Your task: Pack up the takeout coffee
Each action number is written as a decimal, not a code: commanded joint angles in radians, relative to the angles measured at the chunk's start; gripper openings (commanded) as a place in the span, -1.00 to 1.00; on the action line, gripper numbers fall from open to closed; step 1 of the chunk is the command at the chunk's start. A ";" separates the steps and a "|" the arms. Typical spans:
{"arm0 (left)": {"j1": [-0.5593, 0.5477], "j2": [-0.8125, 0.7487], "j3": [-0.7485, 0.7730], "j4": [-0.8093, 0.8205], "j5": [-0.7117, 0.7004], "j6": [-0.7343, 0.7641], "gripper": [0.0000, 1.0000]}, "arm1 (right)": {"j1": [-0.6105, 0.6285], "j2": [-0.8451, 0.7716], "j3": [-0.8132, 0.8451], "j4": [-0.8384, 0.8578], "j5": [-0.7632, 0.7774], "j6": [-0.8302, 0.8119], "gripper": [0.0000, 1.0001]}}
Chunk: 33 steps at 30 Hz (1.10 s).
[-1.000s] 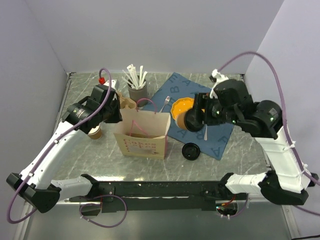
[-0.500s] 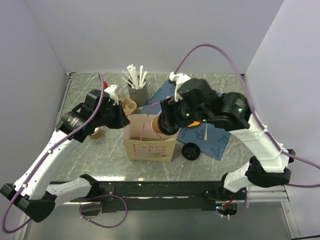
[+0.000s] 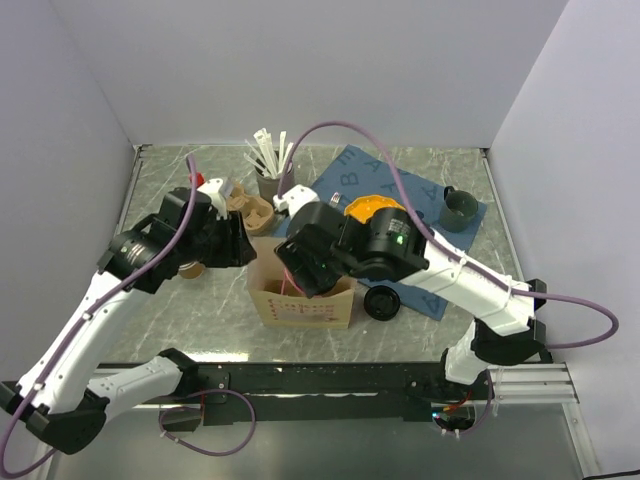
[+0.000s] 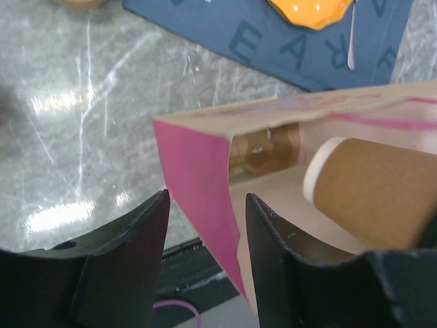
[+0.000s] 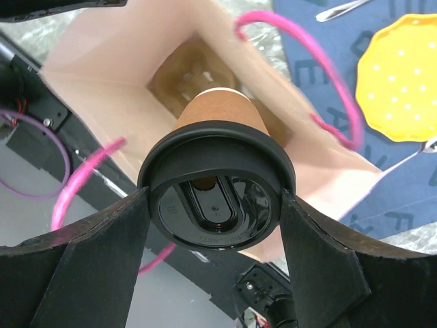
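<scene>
The bag's pink side is standing loose in my open left gripper, so next I pinch its edge to hold the bag steady before I lower the takeout coffee.
The takeout coffee, a kraft-brown cup with a black sip lid, hangs in the mouth of the paper bag, its base down inside. My right gripper is shut on it, a finger pressed on each side of the lid. The top view has that gripper right over the bag. My left gripper stands open astride the bag's pink side wall, with a gap on both sides. The cup's brown body shows inside the bag in the left wrist view.
A blue lettered mat at the back right carries a yellow plate and a dark cup. A loose black lid lies right of the bag. A grey holder of white sticks and a moulded cup carrier stand behind it.
My right arm has swung left from over the mat and brought the coffee into the bag's mouth. My left gripper, shut on the bag's edge before, has opened.
</scene>
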 commanded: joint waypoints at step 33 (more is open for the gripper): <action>-0.001 -0.201 -0.181 0.428 0.230 0.209 -0.98 | 0.197 -0.037 -0.184 0.030 0.291 0.016 -0.12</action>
